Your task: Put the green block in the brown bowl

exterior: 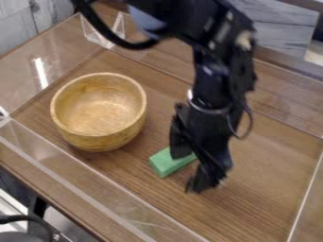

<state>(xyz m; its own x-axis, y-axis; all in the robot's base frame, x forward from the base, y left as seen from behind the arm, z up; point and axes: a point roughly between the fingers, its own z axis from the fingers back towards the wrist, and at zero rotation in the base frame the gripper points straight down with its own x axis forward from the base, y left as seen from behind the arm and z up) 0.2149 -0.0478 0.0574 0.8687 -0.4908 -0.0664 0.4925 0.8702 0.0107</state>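
Observation:
My open fingers are on both sides of the green block's narrow width (165, 164), so they should keep going down around the block's middle (180, 159) and close there.
The green block (164, 163) lies flat on the wooden table, just right of the brown bowl (96, 138). Only its near left end shows; the rest is hidden behind my gripper (195, 167). The gripper points straight down and stands open, low over the block, with one finger on each side of it. I cannot tell whether the fingers touch the block. The bowl is upright, with nothing inside it.
Low clear plastic walls (76, 189) ring the wooden table (271, 203). A clear plastic stand (98, 33) sits at the back left, partly behind the arm's black cable. The arm's body leans in from the top of the view.

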